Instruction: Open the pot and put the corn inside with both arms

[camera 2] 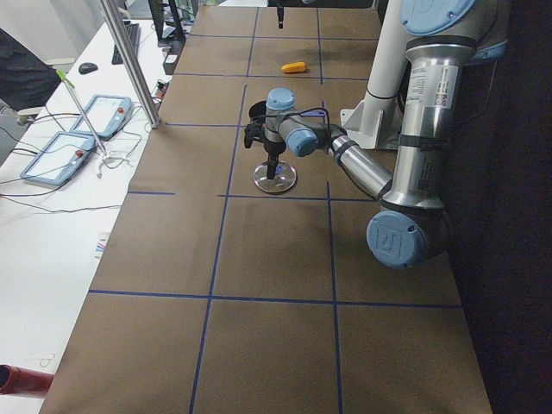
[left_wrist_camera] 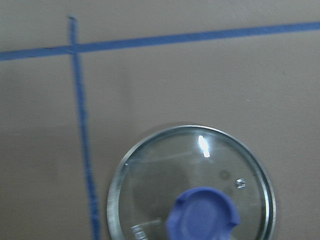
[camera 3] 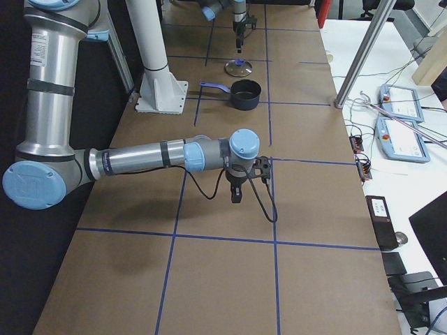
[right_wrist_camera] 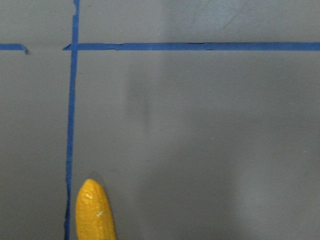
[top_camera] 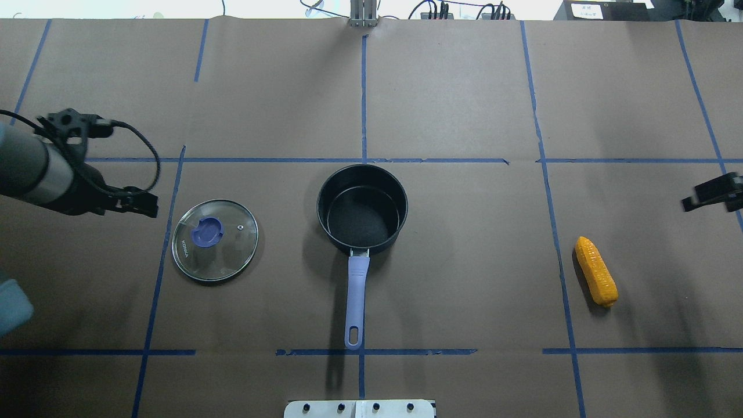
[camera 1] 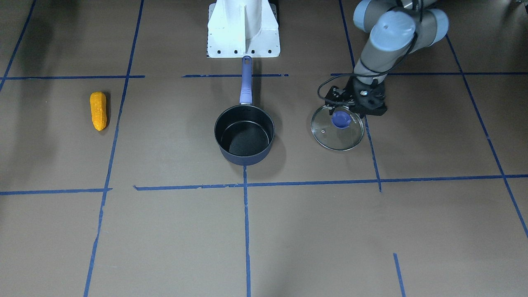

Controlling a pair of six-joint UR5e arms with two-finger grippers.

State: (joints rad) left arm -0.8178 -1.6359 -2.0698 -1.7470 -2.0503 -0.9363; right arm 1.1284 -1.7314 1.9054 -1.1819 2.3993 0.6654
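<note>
The corn (camera 1: 98,111) is shorter than the width of the pot's opening (camera 1: 244,131), so I expect the corn to fit completely inside the pot's rim when I put it in.
The pot (camera 1: 244,134) stands open and empty at the table's middle, its handle (camera 1: 246,80) pointing toward the robot base; it also shows in the overhead view (top_camera: 361,209). Its glass lid (camera 1: 337,128) lies flat on the table on my left side (top_camera: 215,240), and fills the bottom of the left wrist view (left_wrist_camera: 192,185). My left gripper (camera 1: 369,110) hangs just above the lid's edge, apart from it, empty and seemingly open. The corn (top_camera: 596,278) lies on the table on my right side (camera 1: 98,110). My right gripper (top_camera: 688,203) hovers beyond the corn (right_wrist_camera: 95,212); its jaws stand open.
The white base stand (camera 1: 243,29) sits behind the pot handle. Blue tape lines (camera 1: 246,231) divide the brown table cover into squares. Tablets and cables (camera 3: 394,115) lie on a side bench beyond the table's far edge.
</note>
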